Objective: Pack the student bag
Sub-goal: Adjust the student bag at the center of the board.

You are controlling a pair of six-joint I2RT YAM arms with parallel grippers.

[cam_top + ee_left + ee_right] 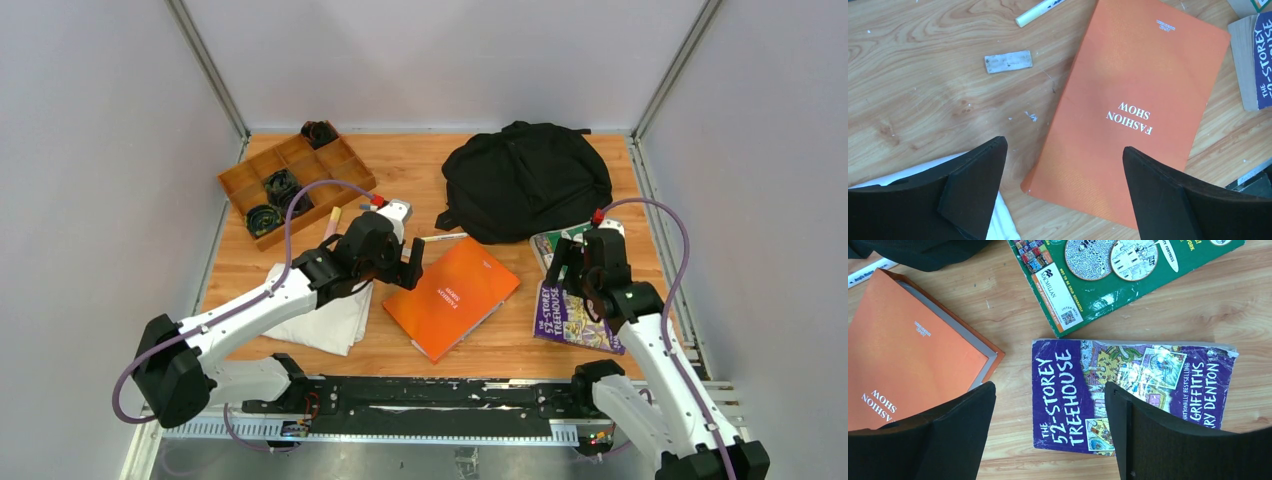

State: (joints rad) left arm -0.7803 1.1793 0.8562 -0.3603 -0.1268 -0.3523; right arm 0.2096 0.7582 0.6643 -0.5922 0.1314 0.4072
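Observation:
The black student bag (525, 185) is lying flat and its opening is closed, so next my right gripper raises the bag's upper side (474, 157) to open it before I put the orange book in.
The black student bag (527, 178) lies at the back right of the table. An orange "Fashion Show" book (452, 296) lies flat in the middle; it also shows in the left wrist view (1133, 100) and the right wrist view (903, 355). A purple "52-Storey Treehouse" book (568, 318) lies at the right, also in the right wrist view (1128, 385), with a green book (1118, 270) behind it. My left gripper (1063, 165) is open and empty above the orange book's left edge. My right gripper (1048, 410) is open and empty above the purple book's left edge.
A folded white cloth (325, 322) lies under the left arm. A brown wooden compartment tray (295, 180) with dark coiled items stands at the back left. A white marker (1040, 10) and a grey eraser (1008, 61) lie on the wood left of the orange book.

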